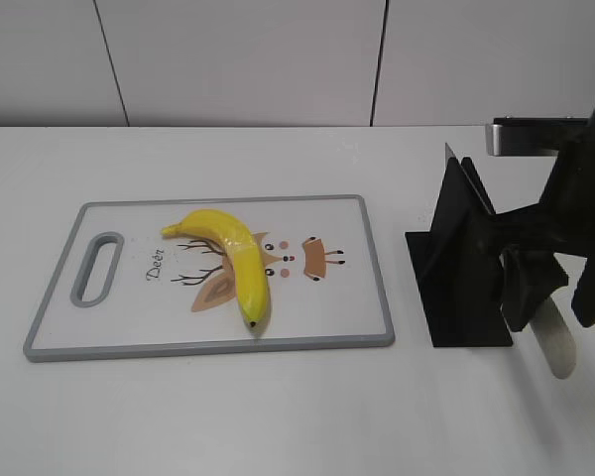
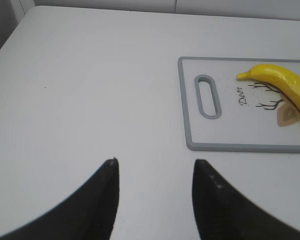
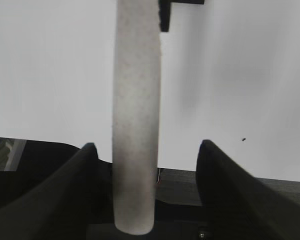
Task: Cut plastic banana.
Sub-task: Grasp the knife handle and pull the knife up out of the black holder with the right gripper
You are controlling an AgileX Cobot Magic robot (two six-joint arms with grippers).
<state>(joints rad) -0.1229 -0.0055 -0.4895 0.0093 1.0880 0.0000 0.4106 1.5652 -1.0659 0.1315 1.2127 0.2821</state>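
The blade's tip (image 1: 451,152) sticks out of the open slot of the black stand, so the knife (image 1: 554,342) will slide out when I lift, and the stand will stay in place.
The plastic banana (image 1: 233,253) is glossy yellow with a dark tip and lies on the grey-rimmed cutting board (image 1: 349,297). It also shows at the right edge of the left wrist view (image 2: 285,82), on the board (image 2: 230,130). My left gripper (image 2: 155,162) is open and empty over bare table left of the board. My right gripper (image 1: 531,288) is at the black knife stand (image 1: 456,288). Its jaws (image 3: 147,144) are open around a pale grey knife handle (image 3: 135,125). The handle stands between the two fingers, with a gap on each side. The blade is hidden.
The board has a handle slot (image 1: 97,266) at its left end and a deer print in the middle. The stand sits on the white table right of the board. A wall runs along the back of the table.
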